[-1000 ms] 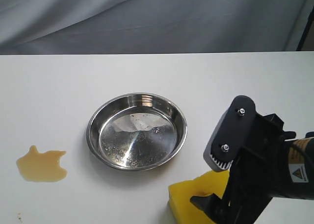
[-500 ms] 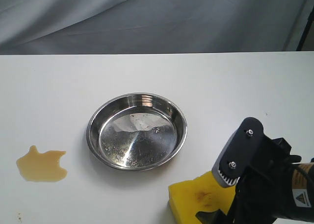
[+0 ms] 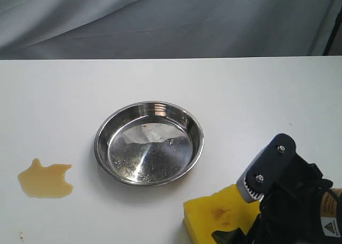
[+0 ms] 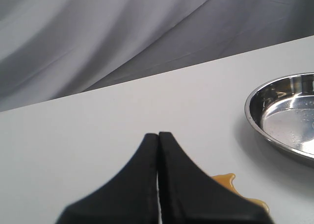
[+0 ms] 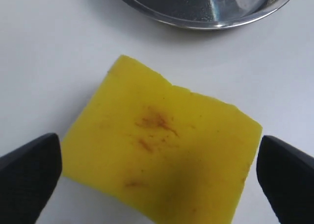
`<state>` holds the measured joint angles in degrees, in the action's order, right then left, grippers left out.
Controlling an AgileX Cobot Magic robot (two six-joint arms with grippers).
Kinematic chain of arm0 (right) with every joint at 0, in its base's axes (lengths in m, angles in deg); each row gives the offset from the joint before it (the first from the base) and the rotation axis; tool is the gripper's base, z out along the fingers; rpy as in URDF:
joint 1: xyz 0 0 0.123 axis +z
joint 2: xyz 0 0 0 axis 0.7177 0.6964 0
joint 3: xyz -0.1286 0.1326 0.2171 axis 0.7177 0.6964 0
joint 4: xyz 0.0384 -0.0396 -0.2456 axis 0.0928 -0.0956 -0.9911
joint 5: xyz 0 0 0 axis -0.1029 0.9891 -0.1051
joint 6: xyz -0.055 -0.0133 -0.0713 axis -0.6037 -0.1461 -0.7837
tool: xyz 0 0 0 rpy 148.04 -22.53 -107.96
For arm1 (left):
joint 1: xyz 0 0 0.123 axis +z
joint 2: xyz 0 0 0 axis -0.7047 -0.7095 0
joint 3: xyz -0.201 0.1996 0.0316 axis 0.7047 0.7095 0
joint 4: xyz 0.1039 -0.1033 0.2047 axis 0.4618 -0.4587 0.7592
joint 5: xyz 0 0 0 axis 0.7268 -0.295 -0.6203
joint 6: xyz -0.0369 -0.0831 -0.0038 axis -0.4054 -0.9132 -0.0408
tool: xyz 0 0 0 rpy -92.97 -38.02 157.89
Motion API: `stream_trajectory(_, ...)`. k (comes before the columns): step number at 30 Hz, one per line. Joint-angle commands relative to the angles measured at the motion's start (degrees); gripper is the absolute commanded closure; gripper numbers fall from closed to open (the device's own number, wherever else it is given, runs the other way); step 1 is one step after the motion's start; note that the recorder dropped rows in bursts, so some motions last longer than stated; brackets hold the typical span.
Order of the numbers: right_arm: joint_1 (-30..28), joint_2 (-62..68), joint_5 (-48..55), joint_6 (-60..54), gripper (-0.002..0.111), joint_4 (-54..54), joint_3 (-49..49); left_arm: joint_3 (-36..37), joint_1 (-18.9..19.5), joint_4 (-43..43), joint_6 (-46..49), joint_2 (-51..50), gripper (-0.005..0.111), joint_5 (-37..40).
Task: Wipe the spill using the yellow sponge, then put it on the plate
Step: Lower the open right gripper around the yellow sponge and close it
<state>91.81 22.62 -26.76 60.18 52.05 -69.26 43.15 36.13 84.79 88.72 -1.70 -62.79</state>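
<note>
My right gripper keeps lowering, since its open fingers span the yellow sponge (image 5: 164,143) clear of the plate's rim, until they straddle the sponge's sides (image 5: 248,170), then close.
The yellow sponge (image 3: 214,218) lies flat on the white table near the front edge, with a brownish stain on its top face. My right gripper (image 3: 243,212) hangs over it, open, one finger on each side of the block and not touching it. The right wrist view shows the sponge (image 5: 162,160) between the two black fingertips (image 5: 29,172). The steel plate (image 3: 98,143) sits empty mid-table, just beyond the sponge. The amber spill (image 3: 45,180) is at the far left. My left gripper (image 4: 158,136) is shut on nothing, above the table with the spill (image 4: 235,185) partly hidden behind it.
A grey curtain (image 3: 171,20) hangs behind the table's far edge. The plate's rim (image 5: 196,24) lies close to the sponge's far side, and the same rim (image 4: 252,118) shows in the left wrist view. A thin black pole (image 3: 332,33) stands at the back right.
My right gripper has come down over the sponge, sinking towards the front edge of the table. Sponge, plate and spill have stayed put.
</note>
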Motion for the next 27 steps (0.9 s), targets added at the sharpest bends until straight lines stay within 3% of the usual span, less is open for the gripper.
stream_trajectory(1,0.3,0.0,-3.1,0.4,0.003,0.4,2.8,-0.2,0.1,0.1,-0.3,0.3,0.107,-0.4)
stream_trajectory(17,0.3,0.0,-3.8,5.0,0.010,-2.6,3.3,-0.2,0.1,0.1,-0.3,0.3,0.107,-0.4)
stream_trajectory(27,-2.6,0.0,-3.9,7.5,0.010,-2.8,3.3,-0.2,0.1,0.1,-0.3,0.3,0.107,-0.4)
